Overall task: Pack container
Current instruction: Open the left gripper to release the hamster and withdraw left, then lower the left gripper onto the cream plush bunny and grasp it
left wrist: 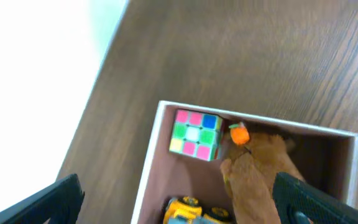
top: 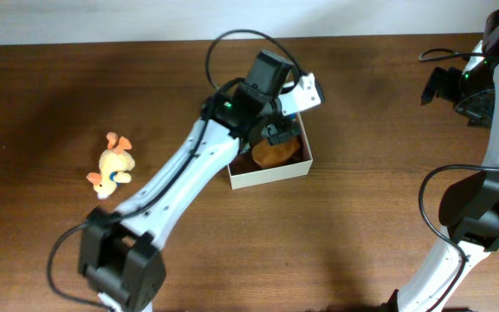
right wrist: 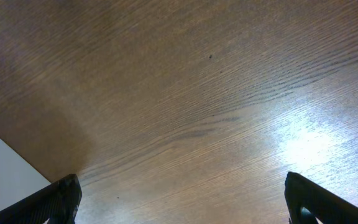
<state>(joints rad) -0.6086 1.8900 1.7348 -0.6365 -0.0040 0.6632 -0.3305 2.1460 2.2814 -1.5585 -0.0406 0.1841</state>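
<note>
My left gripper should stay open and go on moving toward the yellow plush duck point(top: 111, 166), which lies free outside the container, before the fingers close around its body point(top: 116, 161).
The container point(top: 271, 176) is a shallow white-walled box at the table's middle; its wall also shows in the left wrist view point(left wrist: 148, 174). Inside lie a colourful puzzle cube point(left wrist: 195, 134), a brown plush toy point(left wrist: 253, 177) with an orange bit point(left wrist: 238, 134), and a yellow toy vehicle point(left wrist: 188, 210). The brown plush shows from overhead point(top: 275, 152). My left gripper point(top: 277, 130) hangs open and empty just above the container; in its wrist view point(left wrist: 185, 208) the fingers straddle the box's side. My right gripper point(right wrist: 182, 199) is open and empty over bare wood at the far right point(top: 440, 85).
A yellow plush duck point(top: 113, 165) with orange feet lies on the wooden table to the left of the container, apart from it. The table's far edge meets a white wall along the top.
</note>
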